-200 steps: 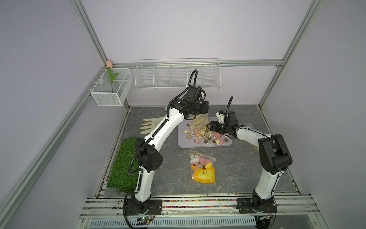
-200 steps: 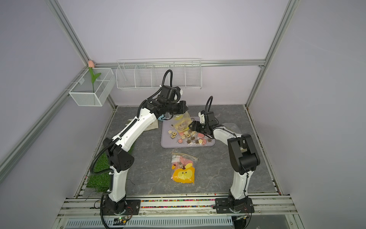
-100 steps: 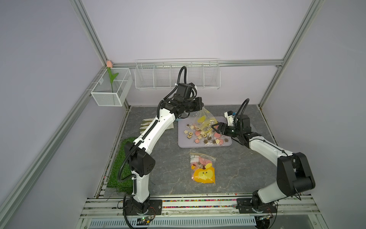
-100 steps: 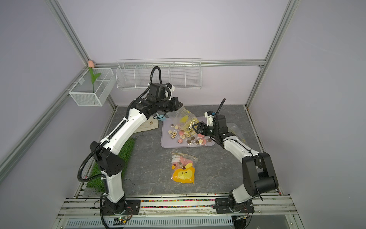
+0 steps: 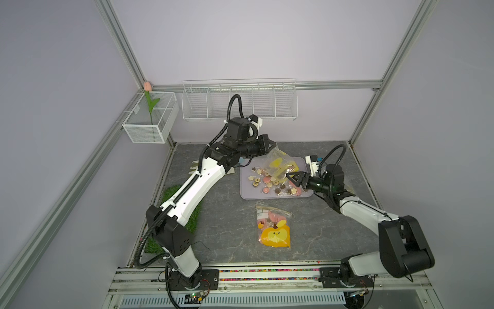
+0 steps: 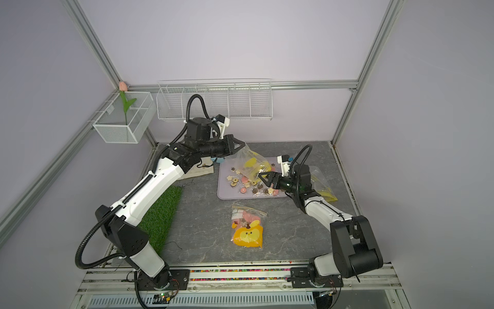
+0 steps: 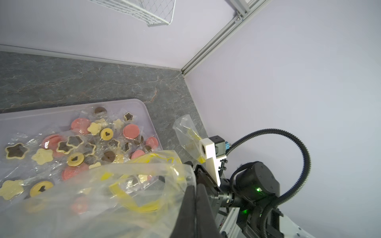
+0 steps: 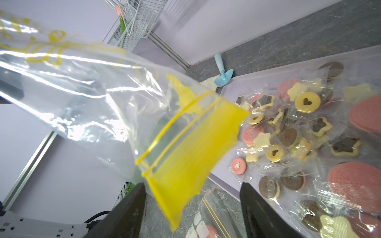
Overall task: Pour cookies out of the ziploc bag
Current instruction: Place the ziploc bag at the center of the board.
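I expect the clear ziploc bag (image 5: 279, 163) to come away empty and settle flat when I carry it aside, because the see-through walls (image 8: 133, 101) are hanging creased and loose.
My left gripper (image 5: 274, 145) (image 6: 243, 145) (image 7: 194, 191) is shut on a corner of the clear ziploc bag (image 5: 278, 164) (image 6: 251, 164) (image 7: 123, 195) (image 8: 103, 92). The bag hangs tilted over the lavender tray (image 5: 246, 192) (image 6: 223, 194) (image 7: 41, 115), its yellow mouth strip (image 8: 191, 144) lowest. Cookies (image 5: 267, 182) (image 6: 246, 183) (image 7: 82, 140) (image 8: 288, 127), pink discs, cream stars and rings and brown rounds, lie spread on the tray. My right gripper (image 5: 291, 179) (image 6: 263, 178) (image 8: 192, 185) stands open at the bag's mouth, and the yellow strip hangs between its fingers.
A second bag with a yellow-orange face piece (image 5: 272, 227) (image 6: 247, 232) lies in front of the tray. Another clear bag (image 6: 320, 184) lies behind my right arm. A blue scoop (image 8: 223, 76), a green turf mat (image 5: 181, 203) and wall baskets (image 5: 238, 101) stand around.
My right arm's elbow has swung out and down to the right, while its gripper stays by the bag's mouth. My left arm has lifted the bag slightly.
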